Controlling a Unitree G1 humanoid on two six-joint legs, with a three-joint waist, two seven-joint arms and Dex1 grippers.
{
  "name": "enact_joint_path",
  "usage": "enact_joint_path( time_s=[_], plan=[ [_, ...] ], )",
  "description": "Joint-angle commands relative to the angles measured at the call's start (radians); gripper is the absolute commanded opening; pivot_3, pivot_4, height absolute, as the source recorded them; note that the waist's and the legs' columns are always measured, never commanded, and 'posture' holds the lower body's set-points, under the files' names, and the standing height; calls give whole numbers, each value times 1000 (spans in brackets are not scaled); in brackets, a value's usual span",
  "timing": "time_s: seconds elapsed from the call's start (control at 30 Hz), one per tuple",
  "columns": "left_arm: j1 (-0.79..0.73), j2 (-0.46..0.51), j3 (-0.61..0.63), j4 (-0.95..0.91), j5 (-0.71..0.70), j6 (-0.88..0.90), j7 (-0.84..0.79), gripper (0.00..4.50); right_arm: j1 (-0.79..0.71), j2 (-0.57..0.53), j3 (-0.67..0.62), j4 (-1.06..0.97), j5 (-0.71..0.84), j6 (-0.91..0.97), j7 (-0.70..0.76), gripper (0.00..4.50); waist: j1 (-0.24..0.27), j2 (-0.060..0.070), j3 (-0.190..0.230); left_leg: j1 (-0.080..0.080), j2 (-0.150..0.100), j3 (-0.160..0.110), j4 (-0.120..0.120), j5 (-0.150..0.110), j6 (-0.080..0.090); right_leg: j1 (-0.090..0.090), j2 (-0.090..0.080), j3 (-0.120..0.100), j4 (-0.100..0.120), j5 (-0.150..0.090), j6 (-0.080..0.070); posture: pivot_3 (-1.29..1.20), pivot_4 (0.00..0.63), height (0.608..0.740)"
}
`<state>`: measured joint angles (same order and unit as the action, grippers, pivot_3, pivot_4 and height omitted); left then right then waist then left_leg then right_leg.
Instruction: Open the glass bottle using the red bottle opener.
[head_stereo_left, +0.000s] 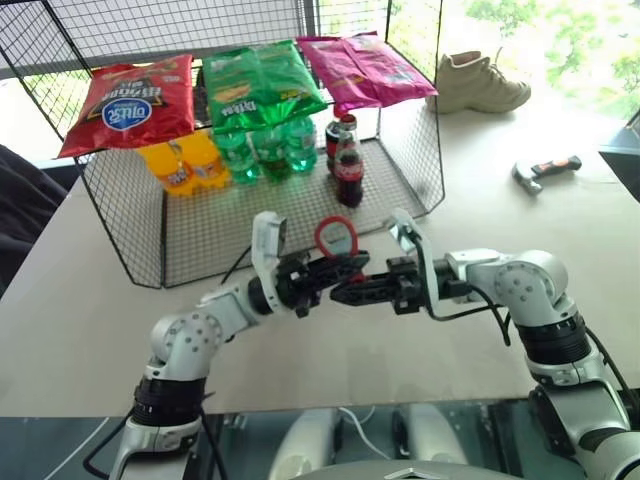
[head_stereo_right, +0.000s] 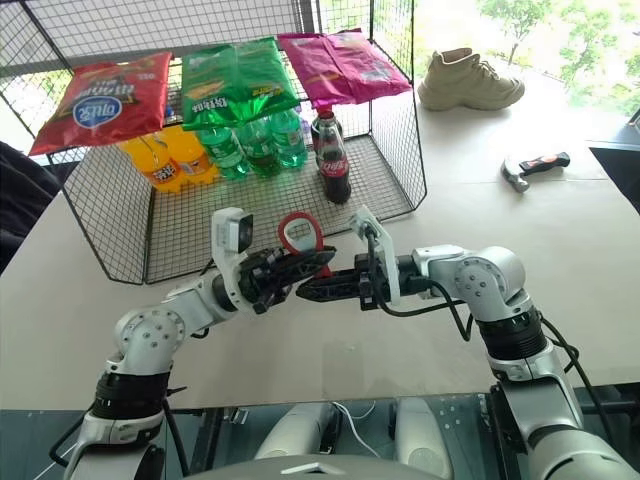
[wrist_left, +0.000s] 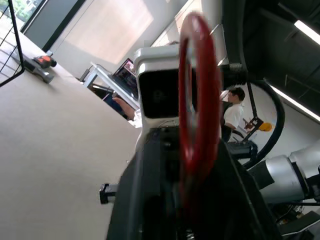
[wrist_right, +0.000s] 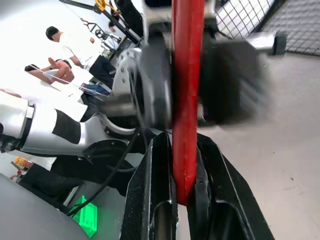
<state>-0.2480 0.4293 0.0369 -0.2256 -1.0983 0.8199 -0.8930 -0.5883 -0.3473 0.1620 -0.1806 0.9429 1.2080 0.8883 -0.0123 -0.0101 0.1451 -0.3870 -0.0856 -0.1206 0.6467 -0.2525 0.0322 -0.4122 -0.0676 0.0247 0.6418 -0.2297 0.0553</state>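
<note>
My gripper will bring the glass bottle (head_stereo_left: 349, 170) out and leave the plastic cola bottle standing when it pulls, because the glass bottle is at the rack's open front (head_stereo_left: 290, 215).
The red bottle opener (head_stereo_left: 337, 238) stands upright in mid-air over the table, ring head up, between my two grippers. My right gripper (head_stereo_left: 342, 291) points left and is shut on the opener's handle (wrist_right: 187, 150). My left gripper (head_stereo_left: 338, 268) points right from the other side. Its fingers (wrist_left: 145, 200) stand on either side of the opener (wrist_left: 197, 100) with a gap, open. The glass bottle (head_stereo_left: 348, 172), with dark drink and a red label, stands upright inside the wire rack (head_stereo_left: 130, 230), beyond both grippers.
The rack holds orange soda bottles (head_stereo_left: 185, 165), green soda bottles (head_stereo_left: 265, 150) and a plastic cola bottle behind the glass one, with snack bags (head_stereo_left: 260, 85) on top. A hammer-like tool (head_stereo_left: 545, 170) and a shoe (head_stereo_left: 478, 82) lie at the far right. People stand in the background of the wrist views.
</note>
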Motion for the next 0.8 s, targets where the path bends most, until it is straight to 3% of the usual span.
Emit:
enact_joint_path(
  time_s=[0.03,0.17,0.5,0.8],
  plan=[
    [13,15,-10,-24,24,8,-18,2719,18,-10,-33,-35,-16,-66,0,0,0,0,0,0,0,0,0,0,0,0,0,0,0,0,0,0,150,740],
    [38,30,3,-40,42,0,-13,4444,71,-57,-52,-28,-72,-127,-17,0,3,0,0,0,0,0,0,-1,1,0,-1,0,0,0,0,0,150,740],
    [109,22,88,-82,171,-166,50,4478,271,-207,-151,-68,-180,-313,-16,0,3,0,0,-2,0,0,0,-1,1,-1,-1,1,-1,0,0,0,150,740],
    [-93,12,106,49,351,-344,108,4478,240,-130,-300,60,-333,-621,-172,0,17,0,0,-2,0,1,1,0,0,-1,-1,0,-1,0,0,0,150,740]
  ],
)
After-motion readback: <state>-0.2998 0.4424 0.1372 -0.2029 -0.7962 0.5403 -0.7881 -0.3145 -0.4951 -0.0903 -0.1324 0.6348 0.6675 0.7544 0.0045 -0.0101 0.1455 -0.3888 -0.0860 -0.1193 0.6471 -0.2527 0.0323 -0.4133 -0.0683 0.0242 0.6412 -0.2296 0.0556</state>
